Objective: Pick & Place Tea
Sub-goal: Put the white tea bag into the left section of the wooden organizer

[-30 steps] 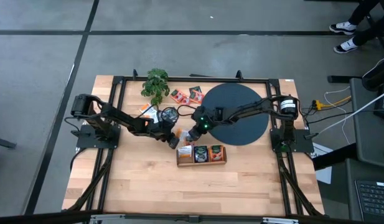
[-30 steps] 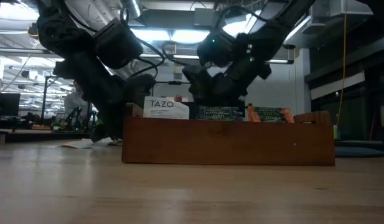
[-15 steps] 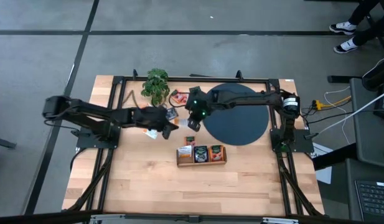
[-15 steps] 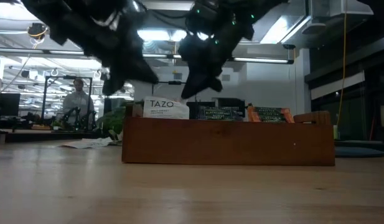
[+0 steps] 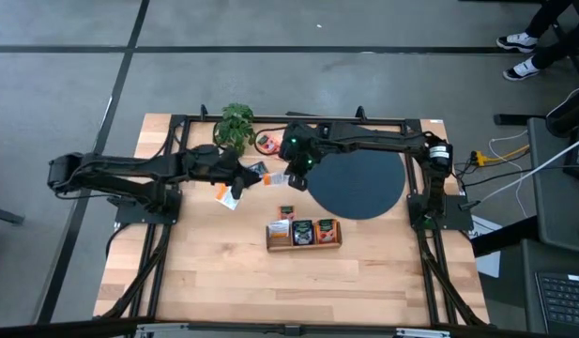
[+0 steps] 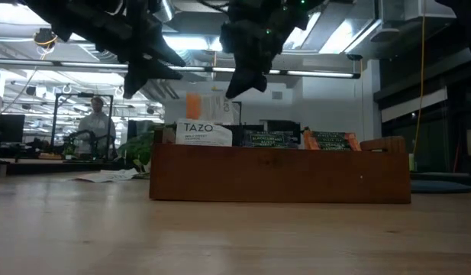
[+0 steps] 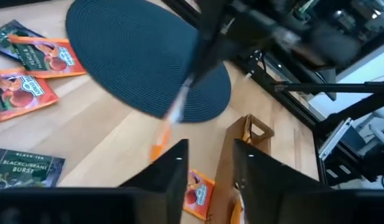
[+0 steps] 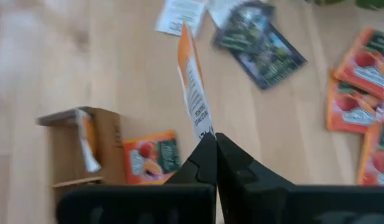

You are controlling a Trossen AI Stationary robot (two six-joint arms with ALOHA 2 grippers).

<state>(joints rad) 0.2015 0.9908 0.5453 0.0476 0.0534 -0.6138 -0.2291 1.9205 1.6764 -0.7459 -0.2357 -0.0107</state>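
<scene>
Next, my left gripper takes hold of the held packet's orange end, because it points to the side. Then my right gripper can take a new grip on the packet's white end.
My right gripper hangs above the table between the black disc and the plant, shut on a white-and-orange tea packet. That packet shows in the low view behind the wooden box. My left gripper is open and holds nothing. It hovers left of the right gripper, over loose tea packets. The box holds a few packets standing on edge. An orange-red packet lies flat just beyond the box. My right gripper pinches the white-and-orange packet by one end between its two shut fingers. The fingers come from above, slanting down. The packet hangs below them, seen edge-on in the wrist view, clear of the table.
Orange-red packets and a dark teal one lie flat on the wood near the plant. White packets lie under my left arm. The black frame rails run along the table's edges. A person is in the room behind.
Both grippers have risen from beside the wooden box and gone toward the table's far edge. The right one has carried the white-and-orange packet up, clear of the table. The left one has drawn back toward the left.
</scene>
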